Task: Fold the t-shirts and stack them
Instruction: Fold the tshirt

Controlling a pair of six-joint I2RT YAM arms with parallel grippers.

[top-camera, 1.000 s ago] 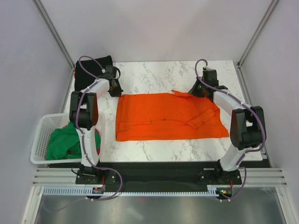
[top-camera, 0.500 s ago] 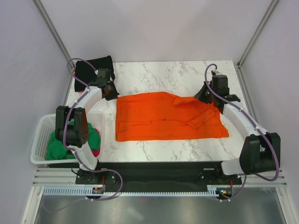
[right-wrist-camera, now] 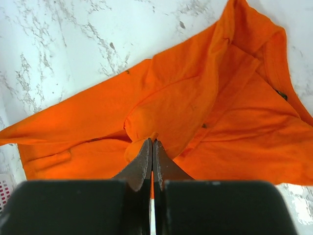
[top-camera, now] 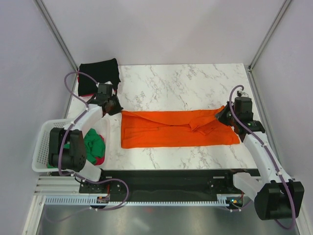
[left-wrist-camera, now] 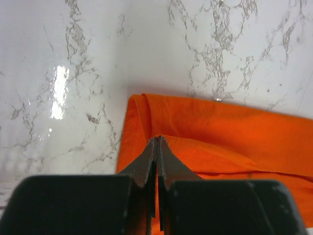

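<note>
I should let go of the orange flap (top-camera: 205, 119) in my right gripper next, because the flap already lies over the orange t-shirt's lower layer.
The orange t-shirt (top-camera: 176, 129) lies on the marble table, its far part folded toward the near edge into a long band. My left gripper (top-camera: 115, 108) is shut on its far-left edge; the left wrist view shows the orange t-shirt (left-wrist-camera: 234, 137) pinched between the closed jaws (left-wrist-camera: 157, 142). My right gripper (top-camera: 223, 116) is shut on the far-right edge; the right wrist view shows orange cloth (right-wrist-camera: 195, 112) bunched at the closed jaws (right-wrist-camera: 152, 144). A folded black t-shirt (top-camera: 99, 73) lies at the far left corner. A green t-shirt (top-camera: 94, 143) and a pink-red one (top-camera: 100, 157) lie in the basket.
The white lattice basket (top-camera: 44, 142) stands on the table's near left corner, beside the left arm. Bare marble (top-camera: 181, 88) stretches behind the orange shirt. Grey walls and metal frame posts enclose the table.
Both grippers have pulled the orange shirt's far edge toward the near side, folding it over; the shirt went from a wide spread to a narrower band. Both arms swung nearer.
</note>
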